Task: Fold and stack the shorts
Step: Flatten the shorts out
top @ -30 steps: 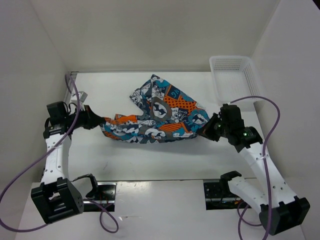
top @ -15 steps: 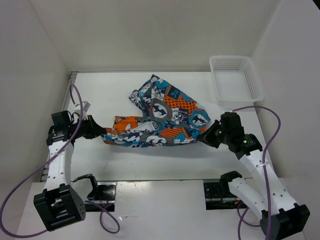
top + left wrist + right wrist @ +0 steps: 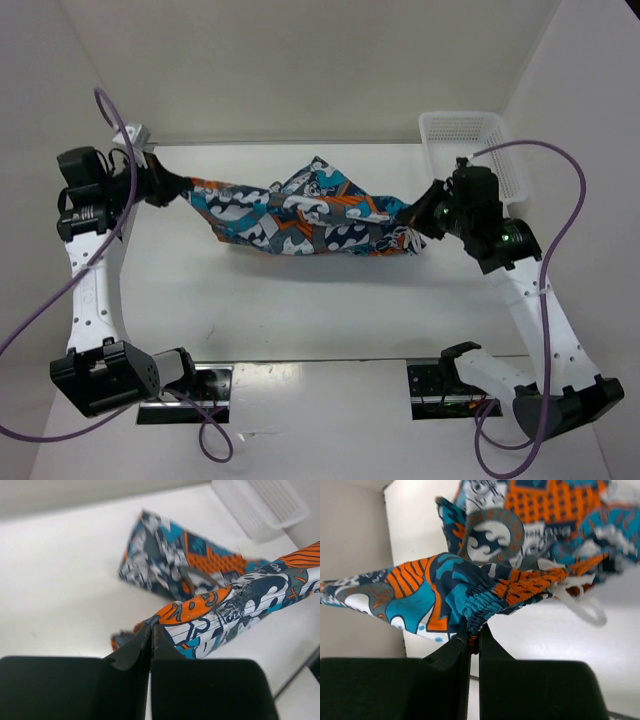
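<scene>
The shorts' loose fold (image 3: 322, 177) trails in a bunch toward the back, so my left gripper and right gripper should lift the shorts high and swing them open toward the front (image 3: 290, 320).
The shorts (image 3: 300, 215), printed in orange, teal, white and black, hang stretched in a band between my two grippers above the table. My left gripper (image 3: 165, 188) is shut on their left end, and the left wrist view shows its fingertips (image 3: 151, 627) pinching an orange and white edge (image 3: 225, 607). My right gripper (image 3: 425, 215) is shut on their right end, and the right wrist view shows it (image 3: 474, 635) clamped on the gathered elastic waistband (image 3: 490, 602). A fold with a round badge motif (image 3: 490, 535) sags below. A white drawstring (image 3: 582, 607) dangles.
A white plastic mesh basket (image 3: 470, 150) stands at the back right of the white table (image 3: 300, 310), just behind my right gripper; it also shows in the left wrist view (image 3: 265, 502). White walls enclose the back and both sides.
Both grippers have risen and moved towards the back, further apart. The shorts, which lay crumpled on the table, are now lifted and pulled taut between them.
</scene>
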Controlling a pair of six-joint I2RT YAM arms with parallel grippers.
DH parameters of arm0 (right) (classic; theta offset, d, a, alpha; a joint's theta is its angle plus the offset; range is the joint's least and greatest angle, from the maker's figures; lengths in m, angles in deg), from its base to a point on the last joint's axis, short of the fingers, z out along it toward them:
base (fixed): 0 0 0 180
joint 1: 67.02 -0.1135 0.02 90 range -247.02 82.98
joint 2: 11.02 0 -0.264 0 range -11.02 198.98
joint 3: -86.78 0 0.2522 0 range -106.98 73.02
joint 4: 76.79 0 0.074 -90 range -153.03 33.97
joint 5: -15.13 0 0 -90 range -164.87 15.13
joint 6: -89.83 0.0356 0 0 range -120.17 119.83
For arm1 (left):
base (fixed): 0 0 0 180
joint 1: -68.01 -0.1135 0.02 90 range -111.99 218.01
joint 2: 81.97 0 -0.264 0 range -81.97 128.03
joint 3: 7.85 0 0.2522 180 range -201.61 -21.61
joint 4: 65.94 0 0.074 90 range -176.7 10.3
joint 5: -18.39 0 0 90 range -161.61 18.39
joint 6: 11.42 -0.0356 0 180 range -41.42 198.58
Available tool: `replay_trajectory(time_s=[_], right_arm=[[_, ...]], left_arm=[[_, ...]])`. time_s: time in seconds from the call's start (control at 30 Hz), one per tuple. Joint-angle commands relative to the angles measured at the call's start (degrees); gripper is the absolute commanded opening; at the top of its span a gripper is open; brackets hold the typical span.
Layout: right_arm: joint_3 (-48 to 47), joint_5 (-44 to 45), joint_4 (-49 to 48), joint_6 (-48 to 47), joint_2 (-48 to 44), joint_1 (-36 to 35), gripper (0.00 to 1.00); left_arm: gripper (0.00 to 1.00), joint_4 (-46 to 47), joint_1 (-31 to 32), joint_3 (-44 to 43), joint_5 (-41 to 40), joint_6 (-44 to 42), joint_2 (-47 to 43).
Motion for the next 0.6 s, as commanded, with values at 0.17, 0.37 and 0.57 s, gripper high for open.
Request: replay_trajectory(time_s=[0.17,0.37,0.57], right_arm=[[-12.13,2.41,0.17,-6.7,4.1,0.3,0.0],[-15.73,0.83,3.67,-10.12,3.49,0.3,0.0],[-29.67,1.36,10.44,-13.11,2.96,-0.49,0.0]], left_arm=[[0.0,19.81,-0.34,-7.88,0.78,-1.54,-0.1],[0.0,19.65,0.19,-13.32,-2.98,-1.54,-3.7],[0.0,18.24,0.19,-22.98,-6.16,-1.54,-6.78]])
